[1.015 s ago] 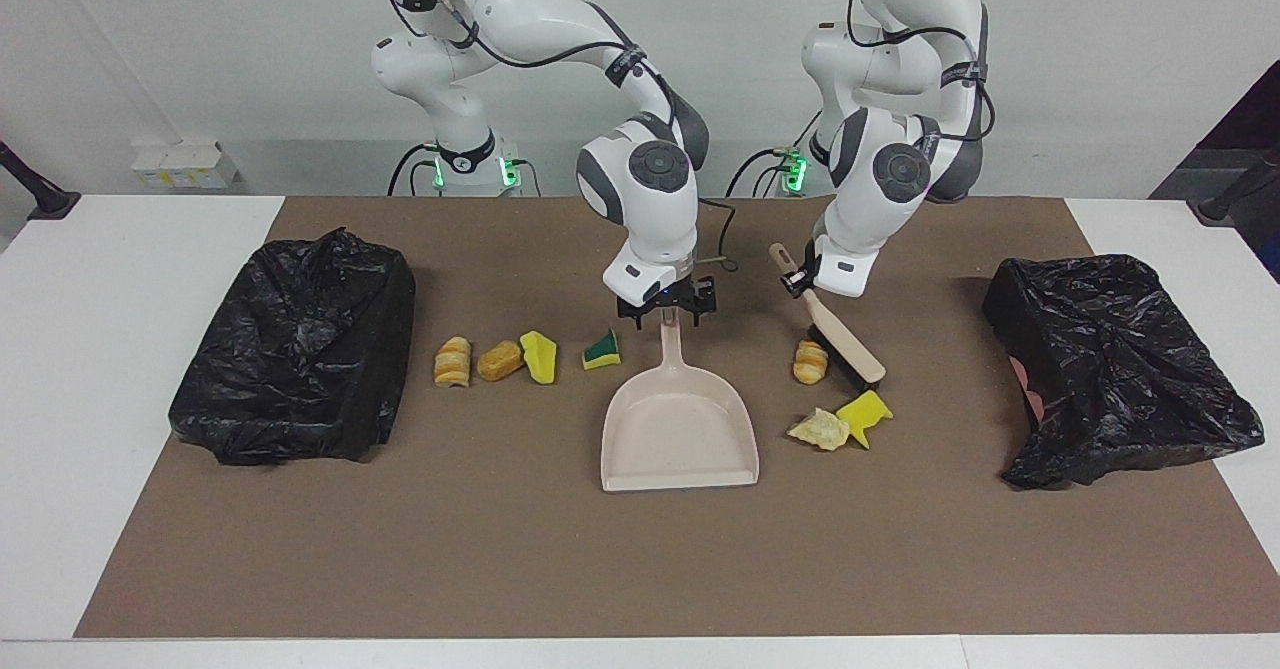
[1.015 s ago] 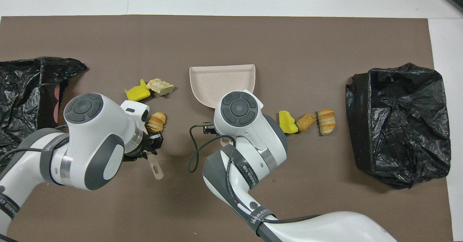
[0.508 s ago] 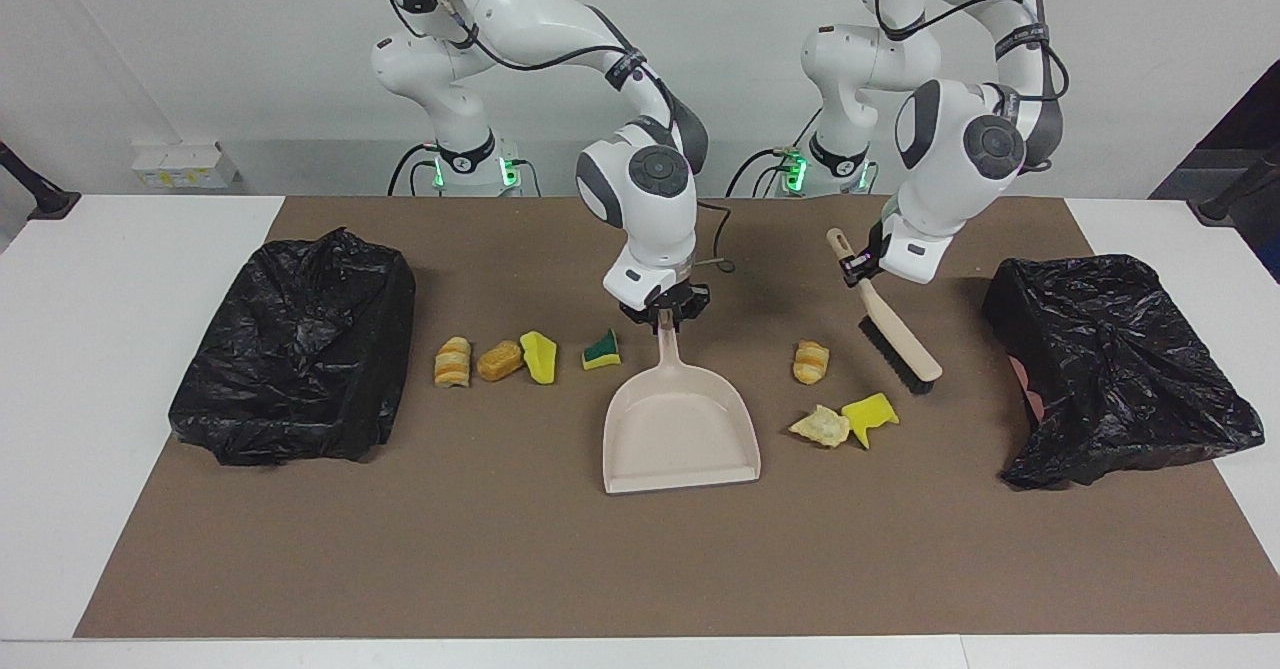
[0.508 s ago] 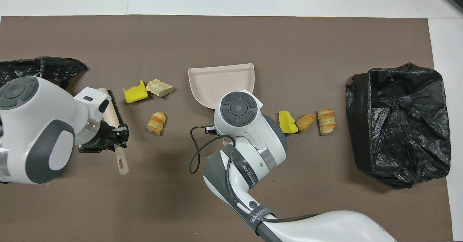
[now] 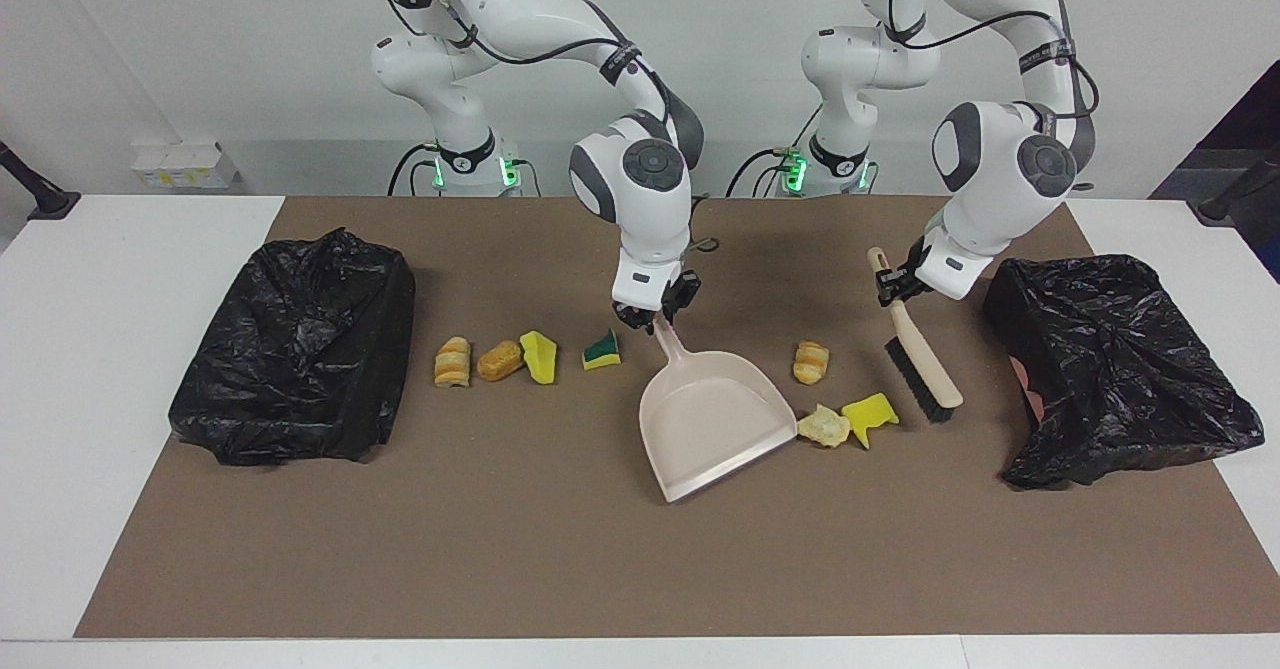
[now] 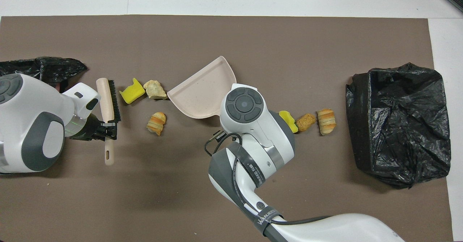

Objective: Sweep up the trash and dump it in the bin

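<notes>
I see that the dustpan's opening (image 6: pixel 195 76) slants away from the bread lump, so my right gripper should pull the dustpan back and turn its opening square to the brush (image 6: pixel 115 101).
My right gripper (image 5: pixel 655 317) is shut on the handle of the pale pink dustpan (image 5: pixel 710 419), whose open mouth is turned toward the left arm's end and touches a pale lump (image 5: pixel 824 427) of trash. A yellow sponge chunk (image 5: pixel 868 415) lies beside that lump, and a bread lump (image 5: pixel 811 361) lies nearer to the robots. My left gripper (image 5: pixel 893 287) is shut on the handle of the brush (image 5: pixel 925 369), with the bristles low beside the yellow chunk. Toward the right arm's end lie a green-and-yellow wedge (image 5: pixel 601 349), a yellow chunk (image 5: pixel 540 356) and two tan lumps (image 5: pixel 500 359).
A bin lined with a black bag (image 5: pixel 1110 349) stands at the left arm's end of the brown mat, close to the brush. A second black-bagged bin (image 5: pixel 300 349) stands at the right arm's end. The mat (image 5: pixel 500 549) stretches bare away from the robots.
My right gripper shut on the dustpan handle and swung the pan's mouth toward the left arm's end, against the pale lump. My left gripper carried the brush over the scraps toward the nearby bin.
</notes>
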